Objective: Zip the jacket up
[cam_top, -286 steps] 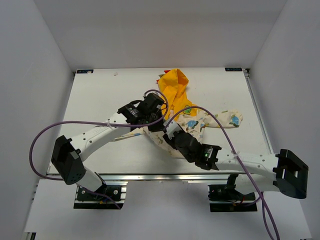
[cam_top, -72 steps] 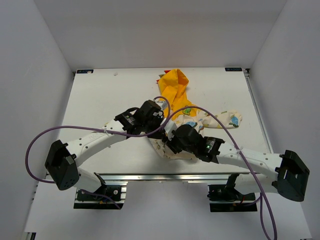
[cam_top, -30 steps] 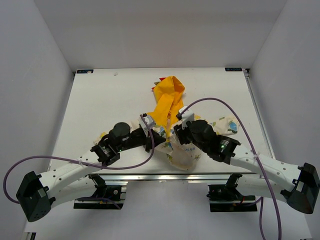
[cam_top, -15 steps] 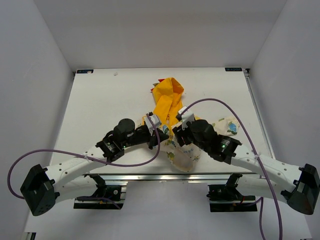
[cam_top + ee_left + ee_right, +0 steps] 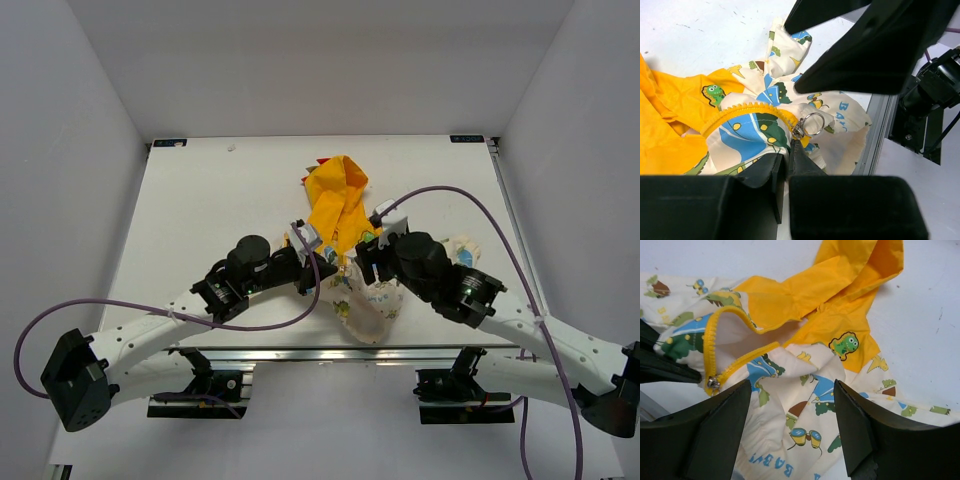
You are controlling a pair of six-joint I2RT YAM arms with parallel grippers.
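The ring pull (image 5: 814, 124) stands clear of my left gripper's fingers, so my right gripper goes on moving toward the slider (image 5: 713, 382) before it closes on the ring pull.
The jacket (image 5: 368, 312) lies bunched near the table's front edge, its yellow hood (image 5: 335, 192) pointing to the back and its cream dinosaur-print body in front. My left gripper (image 5: 323, 272) is shut on the jacket's edge just below the zipper slider (image 5: 801, 128) with its ring pull, at the bottom of the orange zipper strip (image 5: 747, 108). My right gripper (image 5: 368, 262) hovers just above the jacket's body (image 5: 830, 390) with jaws wide open and empty (image 5: 790, 427). The slider (image 5: 714, 383) lies to the left of its left finger (image 5: 715, 435).
The table's front metal rail (image 5: 330, 352) runs right below the jacket and shows in the left wrist view (image 5: 880, 135). Purple cables (image 5: 470, 205) loop over both arms. The right arm's black body (image 5: 880, 45) hangs close above my left gripper.
My left gripper dragged the jacket slightly toward the front edge. In the last half second the right arm shifted slightly right; the left gripper keeps its hold.
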